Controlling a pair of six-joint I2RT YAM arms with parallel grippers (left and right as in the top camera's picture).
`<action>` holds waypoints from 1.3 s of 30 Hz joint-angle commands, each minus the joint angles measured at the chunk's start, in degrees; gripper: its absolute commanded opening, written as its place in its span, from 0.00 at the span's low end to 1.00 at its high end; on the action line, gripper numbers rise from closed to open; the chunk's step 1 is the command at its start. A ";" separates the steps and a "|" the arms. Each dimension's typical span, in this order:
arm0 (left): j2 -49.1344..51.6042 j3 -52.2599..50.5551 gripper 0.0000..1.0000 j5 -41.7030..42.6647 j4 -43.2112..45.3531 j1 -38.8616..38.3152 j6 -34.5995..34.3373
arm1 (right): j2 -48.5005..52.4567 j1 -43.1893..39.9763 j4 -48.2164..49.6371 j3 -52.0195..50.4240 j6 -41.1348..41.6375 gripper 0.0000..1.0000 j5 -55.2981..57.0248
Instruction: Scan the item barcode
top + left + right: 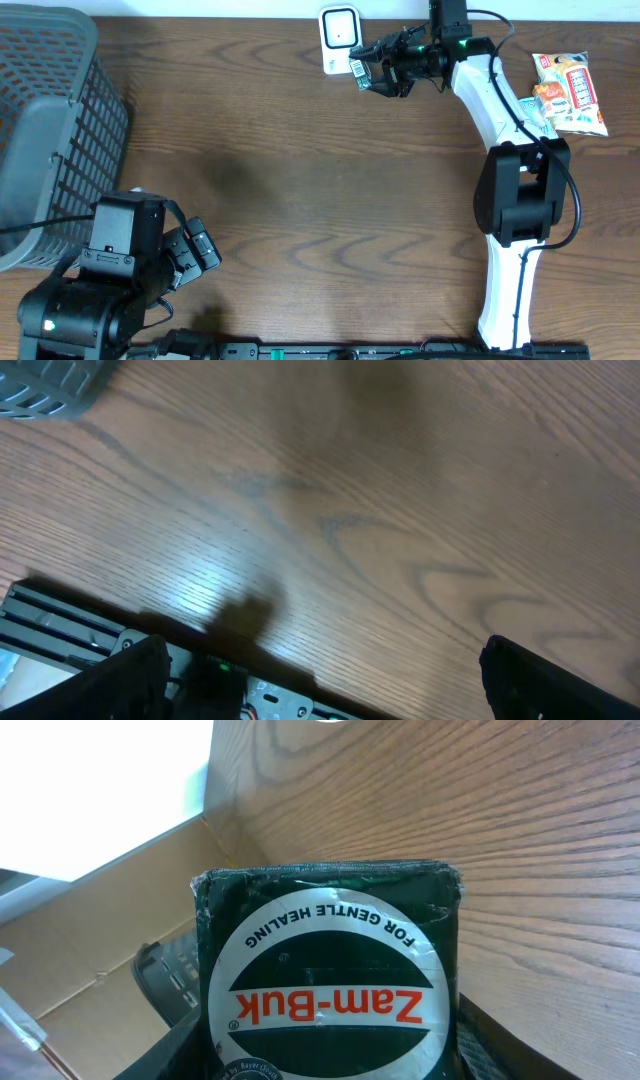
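The Zam-Buk box (360, 73) is hanging crooked next to the white scanner. Next, I turn the box straight with my right gripper and bring it over the scanner's window (341, 28).
A dark green Zam-Buk box (330, 970), the item, fills the right wrist view, its round white label showing red lettering. My right gripper (330, 1055) is shut on it, a finger on each side. Overhead, that gripper (380, 68) holds the box (364, 70) just off the table at the back, right beside the white scanner (339, 38). A small white label on the box's end faces the scanner. My left gripper (196, 256) rests at the front left, open with nothing between its fingers (550, 680); only bare wood lies below it.
A grey mesh basket (50, 120) stands at the left edge. A yellow and orange snack packet (570, 92) lies at the back right, past the right arm. The arms' mounting rail (60, 622) runs along the front edge.
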 commanded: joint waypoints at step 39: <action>-0.04 -0.04 0.97 -0.33 -0.13 -0.04 -0.26 | 1.55 17.79 23.93 -0.28 -56.85 0.41 74.60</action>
